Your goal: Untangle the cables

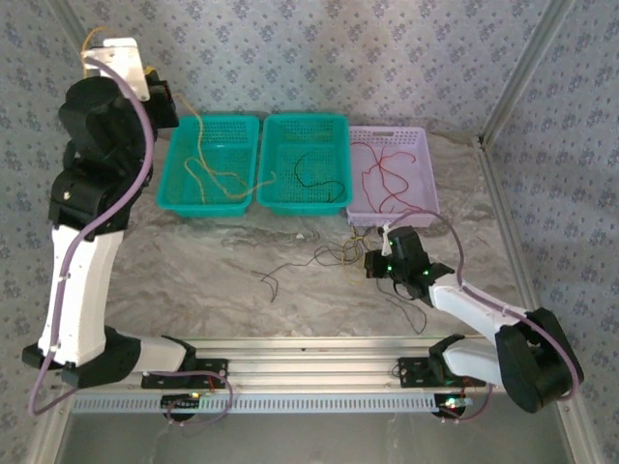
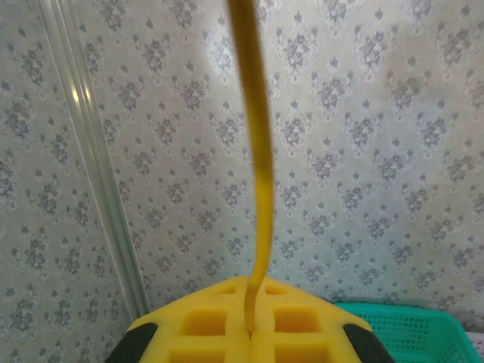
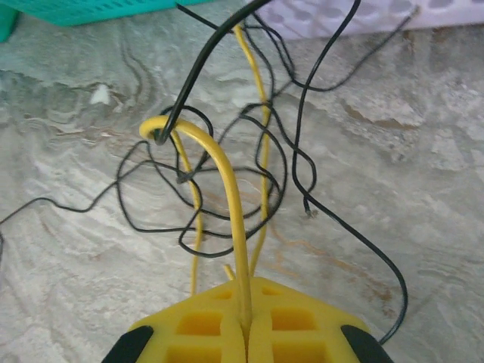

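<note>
The yellow cable (image 1: 199,133) hangs free of the tangle into the outer teal basket (image 1: 219,162), so I should carry on over that basket with my left gripper and let go there.
My left gripper (image 1: 164,95) is raised high at the back left, shut on a yellow cable (image 2: 262,166) pinched between its yellow pads (image 2: 204,333). That cable (image 1: 198,145) hangs down into the left teal basket (image 1: 182,205). My right gripper (image 1: 371,259) sits low over the table, shut on another yellow cable (image 3: 227,189) that arches up out of a tangle of yellow and black cables (image 1: 338,253). A black cable (image 3: 198,68) is hooked through the top of that arch. Thin black strands (image 1: 280,274) trail left from the tangle.
A second teal basket (image 1: 334,201) holds a black cable (image 1: 311,174). The lilac basket (image 1: 426,159) at the right holds red cables (image 1: 382,174). All three baskets stand in a row at the back of the marble table (image 1: 193,280). Patterned walls enclose the cell.
</note>
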Tool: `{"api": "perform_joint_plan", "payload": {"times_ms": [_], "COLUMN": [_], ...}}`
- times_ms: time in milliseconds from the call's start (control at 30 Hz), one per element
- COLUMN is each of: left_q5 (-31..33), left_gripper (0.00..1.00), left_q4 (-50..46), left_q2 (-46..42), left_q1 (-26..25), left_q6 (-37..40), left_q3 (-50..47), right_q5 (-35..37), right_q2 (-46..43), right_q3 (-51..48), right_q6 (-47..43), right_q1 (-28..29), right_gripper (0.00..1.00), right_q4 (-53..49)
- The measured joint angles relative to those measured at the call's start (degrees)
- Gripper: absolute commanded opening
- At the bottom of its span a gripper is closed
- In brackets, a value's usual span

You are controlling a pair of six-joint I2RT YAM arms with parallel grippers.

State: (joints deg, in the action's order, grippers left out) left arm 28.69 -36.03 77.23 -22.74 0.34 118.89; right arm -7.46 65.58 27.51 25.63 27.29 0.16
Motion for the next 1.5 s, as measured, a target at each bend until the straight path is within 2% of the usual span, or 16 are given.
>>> {"api": "perform_joint_plan", "payload": {"times_ms": [333, 733, 1000, 1033, 1100, 1133, 1167, 1200, 1333, 1500], "left_q5": [-4.5, -10.88, -14.53, -15.21, -16.57, -17.44, -18.29, -19.06, -21.66, -26.38], "left_gripper": [0.0, 0.0, 0.0, 0.06, 0.3, 0.46, 0.58, 0.65, 0.83, 0.91], "left_q4": [3.34, 9.64, 11.61, 11.54, 11.39, 11.3, 11.08, 10.8, 9.99, 7.76], "left_q2": [5.42, 12.28, 17.09, 17.57, 18.67, 19.21, 19.67, 19.93, 19.76, 16.55], "left_q1": [7.8, 12.22, 13.0, 13.0, 12.98, 12.98, 12.98, 12.96, 11.91, 10.12], "left_q6": [-3.06, -8.17, -11.74, -12.26, -12.81, -13.31, -13.97, -14.45, -16.33, -20.06], "left_q3": [-5.64, -16.94, -22.4, -22.86, -22.93, -22.93, -22.93, -22.95, -23.63, -25.88], "right_q5": [-0.48, -0.39, 0.31, 0.46, 0.63, 0.63, 0.63, 0.63, 0.61, 0.5], "right_q2": [-10.43, -11.61, -11.61, -11.61, -11.58, -11.58, -11.58, -11.58, -11.52, -10.12], "right_q3": [0.92, 2.47, 4.39, 4.81, 5.77, 6.45, 7.26, 7.98, 11.08, 14.51], "right_q6": [-1.53, -2.14, -2.64, -2.8, -3.13, -3.32, -3.65, -3.85, -4.35, -5.11], "right_q1": [2.95, 10.23, 13.62, 13.75, 13.94, 14.01, 14.01, 14.08, 14.12, 14.12], "right_gripper": [0.0, 0.0, 0.0, 0.0, 0.0, 0.0, 0.0, 0.0, 0.0, 0.0], "right_q4": [-4.98, -7.76, -8.37, -8.7, -9.22, -9.53, -9.92, -10.34, -11.15, -12.48]}}
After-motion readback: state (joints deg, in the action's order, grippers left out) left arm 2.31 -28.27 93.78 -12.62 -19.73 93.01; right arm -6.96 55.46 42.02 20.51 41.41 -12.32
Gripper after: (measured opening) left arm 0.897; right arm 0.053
